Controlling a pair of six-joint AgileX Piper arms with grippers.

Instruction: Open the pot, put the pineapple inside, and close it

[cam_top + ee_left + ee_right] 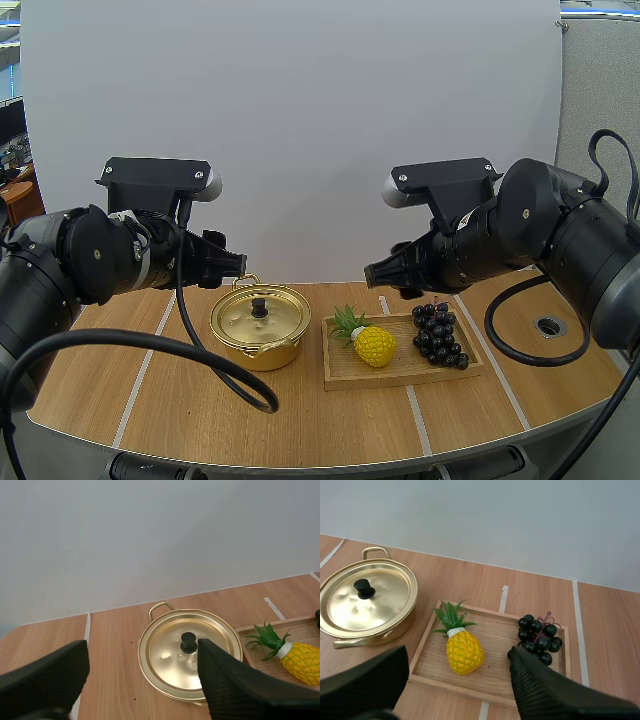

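The lid will come off alone when I lift the black knob (259, 308), because the lid's round rim is clear of the pot's handles (271, 347).
A gold pot (258, 325) stands left of centre on the wooden table, its lid with a black knob (259, 305) on it. To its right a wooden tray (400, 368) holds a yellow pineapple (372, 343) with green leaves. My left gripper (232, 266) hovers above the pot's far left side. In the left wrist view the left gripper (142, 647) is open over the lid (187, 652). My right gripper (375, 274) hangs above the tray's back edge. It is open too, and the right wrist view has the pineapple (459, 652) between the gripper's fingers (464, 651) and the pot (367, 602) off to the left.
A bunch of dark grapes (438, 333) lies on the tray's right half, close to the pineapple. White tape lines (150, 350) cross the table. A round metal hole (548, 325) sits at the far right. The table's curved front edge (330, 462) runs below.
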